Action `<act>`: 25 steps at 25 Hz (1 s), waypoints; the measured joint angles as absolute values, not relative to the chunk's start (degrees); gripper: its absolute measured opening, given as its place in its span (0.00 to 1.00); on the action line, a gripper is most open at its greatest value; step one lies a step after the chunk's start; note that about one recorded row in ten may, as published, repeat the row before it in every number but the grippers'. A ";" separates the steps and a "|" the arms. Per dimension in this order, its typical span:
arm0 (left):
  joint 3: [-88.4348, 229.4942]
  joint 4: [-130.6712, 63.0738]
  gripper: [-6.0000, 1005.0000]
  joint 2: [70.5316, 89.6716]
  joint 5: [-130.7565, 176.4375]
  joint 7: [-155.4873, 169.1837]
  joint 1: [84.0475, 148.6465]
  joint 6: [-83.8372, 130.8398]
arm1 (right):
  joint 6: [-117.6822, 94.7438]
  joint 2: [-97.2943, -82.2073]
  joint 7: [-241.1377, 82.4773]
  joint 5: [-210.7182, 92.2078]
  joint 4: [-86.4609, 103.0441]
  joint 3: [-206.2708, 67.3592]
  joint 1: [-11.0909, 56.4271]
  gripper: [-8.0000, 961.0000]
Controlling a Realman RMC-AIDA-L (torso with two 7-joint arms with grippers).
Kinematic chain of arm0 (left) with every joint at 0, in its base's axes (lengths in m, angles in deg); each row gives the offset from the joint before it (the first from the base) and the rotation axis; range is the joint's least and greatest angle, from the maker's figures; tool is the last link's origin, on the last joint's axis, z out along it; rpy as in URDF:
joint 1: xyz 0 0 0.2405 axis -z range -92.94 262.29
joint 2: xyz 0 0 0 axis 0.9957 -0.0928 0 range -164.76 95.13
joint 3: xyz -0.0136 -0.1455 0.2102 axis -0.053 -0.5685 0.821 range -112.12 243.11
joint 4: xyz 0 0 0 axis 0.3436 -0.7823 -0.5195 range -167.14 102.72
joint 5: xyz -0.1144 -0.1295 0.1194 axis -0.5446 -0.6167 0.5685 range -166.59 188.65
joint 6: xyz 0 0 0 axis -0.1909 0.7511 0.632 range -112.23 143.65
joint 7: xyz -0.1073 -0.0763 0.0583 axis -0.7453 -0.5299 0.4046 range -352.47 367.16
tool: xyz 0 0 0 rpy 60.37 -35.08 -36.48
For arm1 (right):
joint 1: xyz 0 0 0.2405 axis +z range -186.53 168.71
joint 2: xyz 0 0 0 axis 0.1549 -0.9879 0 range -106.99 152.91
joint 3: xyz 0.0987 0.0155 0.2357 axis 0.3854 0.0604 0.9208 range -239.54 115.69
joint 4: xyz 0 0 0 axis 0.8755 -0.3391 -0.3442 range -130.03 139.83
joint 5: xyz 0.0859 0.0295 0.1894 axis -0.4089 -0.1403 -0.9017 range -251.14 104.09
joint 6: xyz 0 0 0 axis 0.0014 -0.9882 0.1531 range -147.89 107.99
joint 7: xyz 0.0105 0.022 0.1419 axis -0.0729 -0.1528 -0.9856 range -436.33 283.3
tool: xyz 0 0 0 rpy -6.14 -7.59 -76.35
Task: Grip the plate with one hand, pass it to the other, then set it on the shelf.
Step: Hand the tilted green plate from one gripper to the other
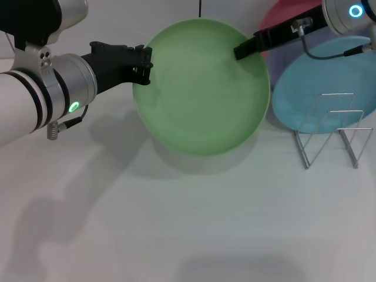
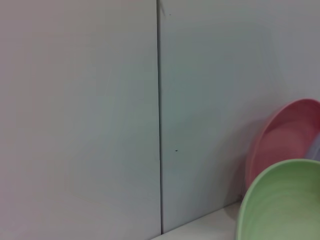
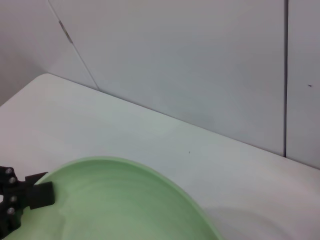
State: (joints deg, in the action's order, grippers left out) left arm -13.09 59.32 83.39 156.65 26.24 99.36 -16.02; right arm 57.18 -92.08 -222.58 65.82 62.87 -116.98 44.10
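My left gripper should open and move clear before my right gripper takes the plate to the shelf, since the left one is still closed on the plate's rim while the right one is just closing on it.
The light green plate hangs tilted above the white table, its face toward my head camera. My left gripper, on the green-lit arm, is shut on the plate's left rim. My right gripper, on the arm with the blue light ring, is shut on its upper right rim, one finger lying across the inner face. The wire shelf stands empty on the table to the right of the plate. The plate shows in the left wrist view and in the right wrist view, where the left gripper's fingers sit on its rim.
A turquoise plate, a lavender plate and a pink plate lean against the back wall behind the shelf. The wall stands close behind the green plate. The plate's shadow lies on the table below it.
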 joint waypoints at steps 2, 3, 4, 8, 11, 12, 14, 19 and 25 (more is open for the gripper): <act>-13.03 59.37 0.07 83.39 156.60 26.25 99.36 -16.02 | 57.13 -92.09 -222.58 65.83 62.87 -117.13 44.10 0.41; -13.02 59.37 0.07 83.39 156.57 26.24 99.36 -16.02 | 57.07 -92.08 -222.55 65.87 62.86 -117.44 44.10 0.39; -13.00 59.37 0.07 83.39 156.50 26.24 99.36 -16.02 | 57.07 -92.08 -222.55 65.87 62.86 -117.44 44.10 0.37; -12.97 59.39 0.08 83.39 156.30 26.24 99.36 -16.02 | 56.97 -92.08 -222.50 66.32 62.86 -117.86 44.07 0.32; -12.91 59.45 0.09 83.39 156.21 26.24 99.36 -16.02 | 56.96 -92.08 -222.50 66.72 62.75 -118.44 44.09 0.29; -12.91 59.45 0.09 83.39 156.21 26.24 99.36 -16.02 | 56.96 -92.08 -222.50 66.72 62.75 -118.44 44.09 0.28; -12.90 59.46 0.10 83.40 156.20 26.24 99.44 -16.02 | 56.94 -92.08 -222.50 66.93 62.74 -118.54 44.04 0.26; -12.91 59.33 0.11 83.39 156.13 26.24 99.70 -16.04 | 56.48 -92.38 -221.13 66.70 63.19 -118.48 43.39 0.16; -13.02 58.04 0.13 83.41 155.20 26.43 99.97 -15.21 | 55.65 -93.96 -218.60 65.83 67.03 -118.09 41.34 0.10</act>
